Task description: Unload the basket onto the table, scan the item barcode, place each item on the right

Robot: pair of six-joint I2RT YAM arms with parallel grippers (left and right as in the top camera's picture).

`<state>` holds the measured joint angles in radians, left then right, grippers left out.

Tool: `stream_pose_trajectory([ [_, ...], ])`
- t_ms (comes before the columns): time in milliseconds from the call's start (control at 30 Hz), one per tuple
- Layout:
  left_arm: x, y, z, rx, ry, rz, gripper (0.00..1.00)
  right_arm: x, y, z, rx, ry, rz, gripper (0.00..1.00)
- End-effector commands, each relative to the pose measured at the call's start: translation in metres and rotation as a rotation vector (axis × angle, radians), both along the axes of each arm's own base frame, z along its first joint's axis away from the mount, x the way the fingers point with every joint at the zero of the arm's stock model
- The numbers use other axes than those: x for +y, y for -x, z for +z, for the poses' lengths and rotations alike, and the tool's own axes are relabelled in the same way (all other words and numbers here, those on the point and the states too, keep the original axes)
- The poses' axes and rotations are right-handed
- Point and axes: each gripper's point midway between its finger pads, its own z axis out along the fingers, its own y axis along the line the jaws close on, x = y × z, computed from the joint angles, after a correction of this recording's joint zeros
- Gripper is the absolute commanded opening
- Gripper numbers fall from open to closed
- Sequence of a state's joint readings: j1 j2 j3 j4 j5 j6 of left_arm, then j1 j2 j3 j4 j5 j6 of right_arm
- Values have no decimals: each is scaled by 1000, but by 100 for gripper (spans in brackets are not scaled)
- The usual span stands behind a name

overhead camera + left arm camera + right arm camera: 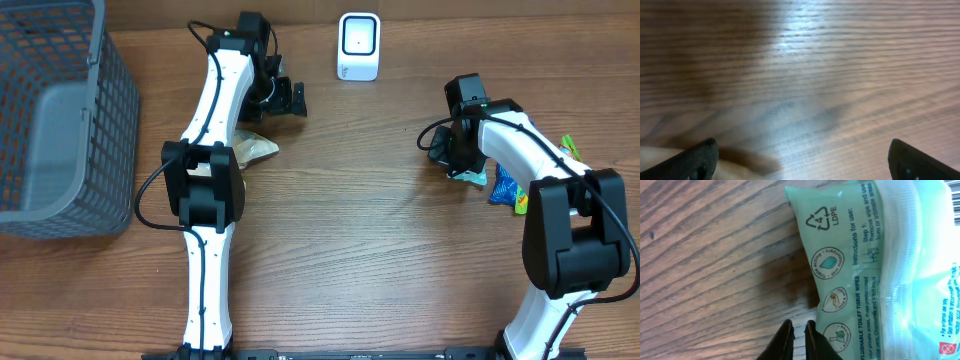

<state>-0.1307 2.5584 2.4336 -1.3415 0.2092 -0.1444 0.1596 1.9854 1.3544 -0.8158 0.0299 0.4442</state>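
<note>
The tan packet point(254, 149) is behind my left gripper's open fingers, so that gripper should move back over it and take it to the wood before the scanner point(322, 168).
The item, a pale green pack of flushable toilet tissue wipes point(875, 265), lies flat on the wood with its printed instructions facing up; a barcode shows on it. My right gripper point(798, 330) is shut just left of the pack's edge, with only bare wood in the thin slit between its fingers. From overhead, the right gripper point(455, 150) sits over the pack point(472, 178) at the right. A white scanner point(358, 47) stands at the far middle. My left gripper point(285, 96) is open wide near the far edge, left of the scanner, and holds nothing point(805, 165).
A grey wire basket point(60, 120) fills the far left. A tan packet point(257, 148) lies beside the left arm and shows blurred at the left wrist view's lower left point(665, 162). Blue and green packets point(508, 190) lie under the right arm.
</note>
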Motion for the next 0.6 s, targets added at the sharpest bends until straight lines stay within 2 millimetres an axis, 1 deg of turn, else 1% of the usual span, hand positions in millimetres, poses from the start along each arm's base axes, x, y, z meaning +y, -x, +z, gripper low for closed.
stream_pose_trajectory([
  [0,-3,-19,55,-136,31,-55,100,4,-19,27,-79,-23,14,11],
  [33,-1,-20,73,-166,24,-54,100,8,-22,34,-96,-46,33,12],
  [100,7,-17,114,-231,-12,-37,100,16,-29,56,-145,-91,44,14],
  [167,15,-10,144,-282,-44,-10,100,22,-33,72,-186,-124,53,18],
  [200,20,-5,161,-312,-63,9,100,26,-35,80,-205,-149,61,22],
  [233,21,-8,181,-382,-61,13,100,34,-38,89,-228,-190,75,29],
  [267,20,-4,195,-407,-51,16,100,40,-39,94,-240,-225,87,34],
  [333,21,4,222,-453,-32,56,100,53,-40,100,-254,-304,115,36],
  [400,17,15,249,-498,3,46,100,60,-41,103,-259,-340,129,37],
  [500,12,33,281,-550,44,27,100,60,-41,103,-259,-340,128,37],
  [567,13,48,297,-562,44,21,100,60,-41,103,-261,-339,129,38],
])
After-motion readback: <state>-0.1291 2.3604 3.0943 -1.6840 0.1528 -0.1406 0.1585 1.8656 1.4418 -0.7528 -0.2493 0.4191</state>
